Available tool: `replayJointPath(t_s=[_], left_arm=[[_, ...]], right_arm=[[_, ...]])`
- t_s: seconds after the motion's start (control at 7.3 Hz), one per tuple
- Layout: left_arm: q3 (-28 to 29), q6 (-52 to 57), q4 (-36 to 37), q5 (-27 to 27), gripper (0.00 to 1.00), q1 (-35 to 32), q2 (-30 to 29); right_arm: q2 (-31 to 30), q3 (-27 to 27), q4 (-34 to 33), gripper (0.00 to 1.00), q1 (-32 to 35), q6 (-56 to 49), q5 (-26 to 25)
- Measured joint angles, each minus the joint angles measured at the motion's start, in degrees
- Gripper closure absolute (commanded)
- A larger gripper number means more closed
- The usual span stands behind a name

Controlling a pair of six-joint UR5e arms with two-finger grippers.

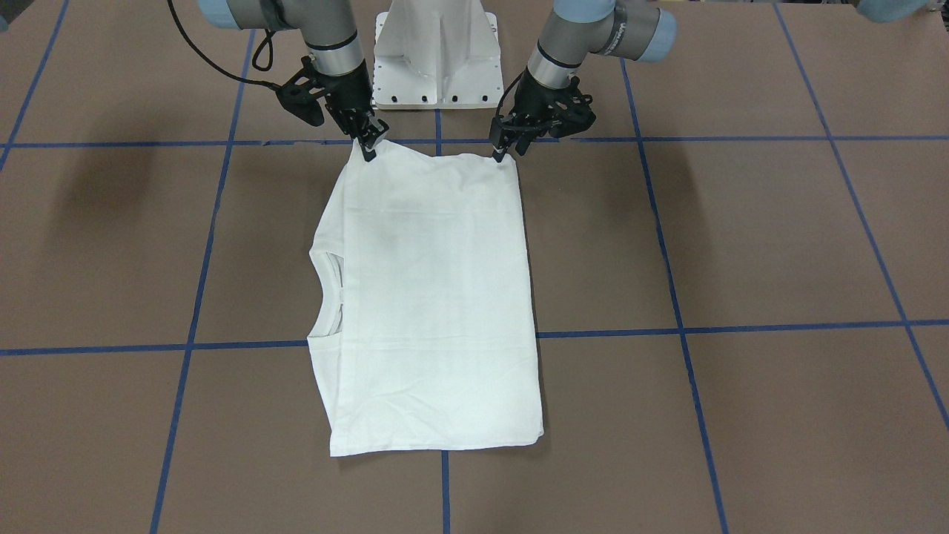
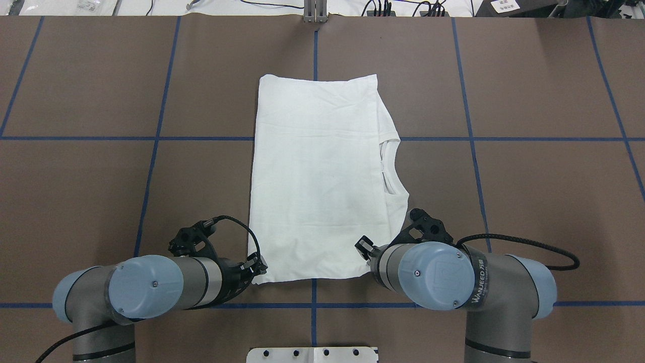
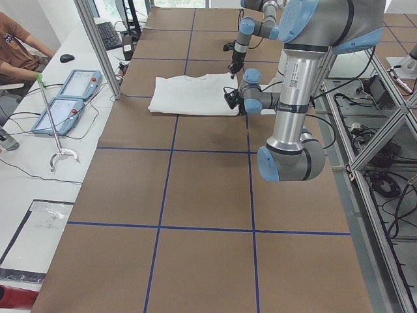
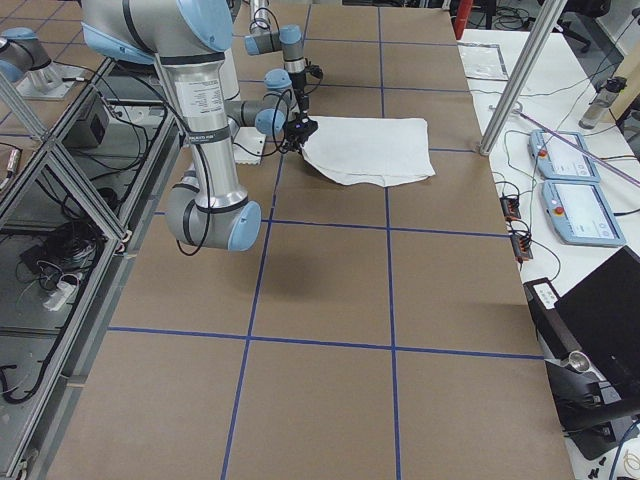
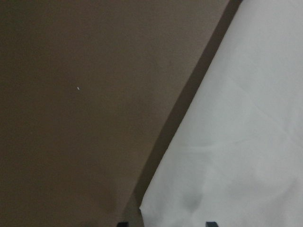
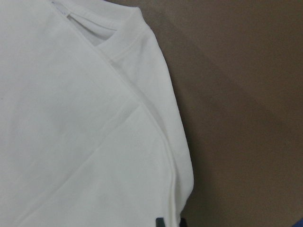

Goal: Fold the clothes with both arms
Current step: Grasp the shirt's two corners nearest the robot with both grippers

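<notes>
The white T-shirt is lying flat and smooth with little slack [image 1: 434,294], so its far edge [image 1: 436,448] will slide along toward me when I pull the near corners.
The white T-shirt [image 1: 430,297] lies folded into a flat rectangle in the middle of the table, collar [image 1: 334,289] at its side; it also shows in the overhead view [image 2: 317,176]. Printed text shows on my right arm. My right gripper [image 1: 368,147] is shut on the shirt's near corner by the collar side, fingertips close together in the right wrist view [image 6: 171,222]; that corner is slightly raised. My left gripper [image 1: 506,152] stands at the other near corner. In the left wrist view [image 5: 165,223] its fingertips are apart, straddling the corner of the shirt [image 5: 236,142], which lies flat.
The white pedestal base [image 1: 437,59] stands just behind both grippers. Blue tape lines [image 1: 682,326] grid the brown table. An operator [image 3: 13,39] and teach pendants [image 3: 65,98] are at a side desk along one long side of the table.
</notes>
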Motion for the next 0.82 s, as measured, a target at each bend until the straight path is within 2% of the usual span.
replayJointPath(t_s=[0.41,0.82], left_arm=[[0.6,0.4,0.0,0.8,0.45,-0.1,-0.1],[1.3,0.5,0.0,0.9,0.52,-0.1,-0.2]], right_arm=[[0.0,0.0,0.0,1.00,-0.1,0.0,0.0],[0.0,0.0,0.0,1.00,-0.1,0.0,0.0]])
